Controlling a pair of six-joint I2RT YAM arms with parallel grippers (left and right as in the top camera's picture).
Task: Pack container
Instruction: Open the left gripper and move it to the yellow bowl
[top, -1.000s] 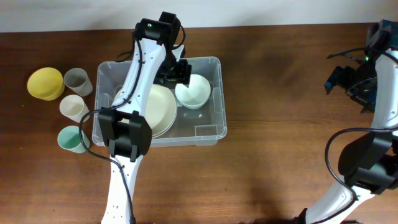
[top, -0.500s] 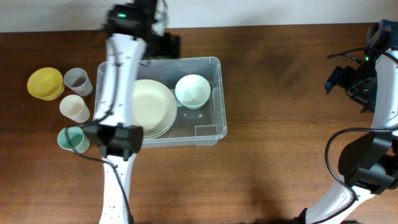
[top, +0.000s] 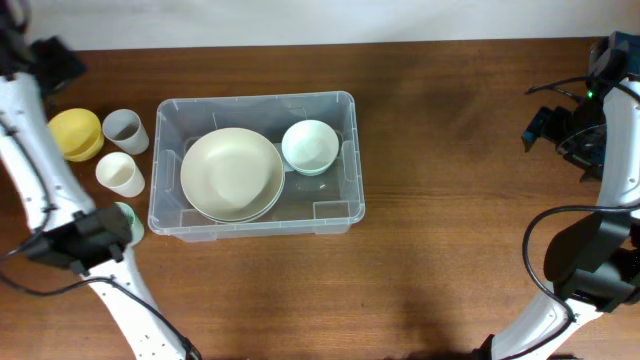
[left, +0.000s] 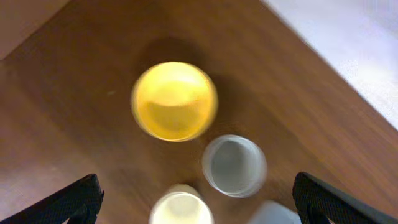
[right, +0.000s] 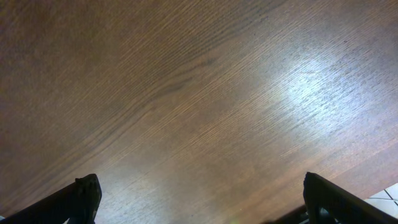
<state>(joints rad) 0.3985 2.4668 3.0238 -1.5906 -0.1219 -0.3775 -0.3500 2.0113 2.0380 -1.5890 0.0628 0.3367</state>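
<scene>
The yellow bowl's rim is free on the side (top: 54, 133) away from the grey cup. My left gripper should keep going down until its open fingers are on both sides of that rim (top: 59, 147).
The clear container (top: 256, 100) stands left of the table's middle. It holds a large cream bowl (top: 230, 172) and a small pale green bowl (top: 310, 146). My left gripper (top: 52, 60) is at the far left back, above the loose cups, open and empty. In the left wrist view its open fingers (left: 199, 202) frame a yellow bowl (left: 174, 101), a grey cup (left: 234, 165) and a cream cup (left: 180, 210). My right gripper (top: 560, 125) is open and empty at the far right, over bare wood (right: 205, 198).
Left of the container stand the yellow bowl (top: 74, 134), the grey cup (top: 124, 130), the cream cup (top: 119, 174) and a teal cup (top: 130, 222) partly hidden by my left arm. The table's back edge meets a white wall.
My left arm has swung from over the container's back to the far left, above the cups. The small green bowl stays in the container. The right arm has not moved.
</scene>
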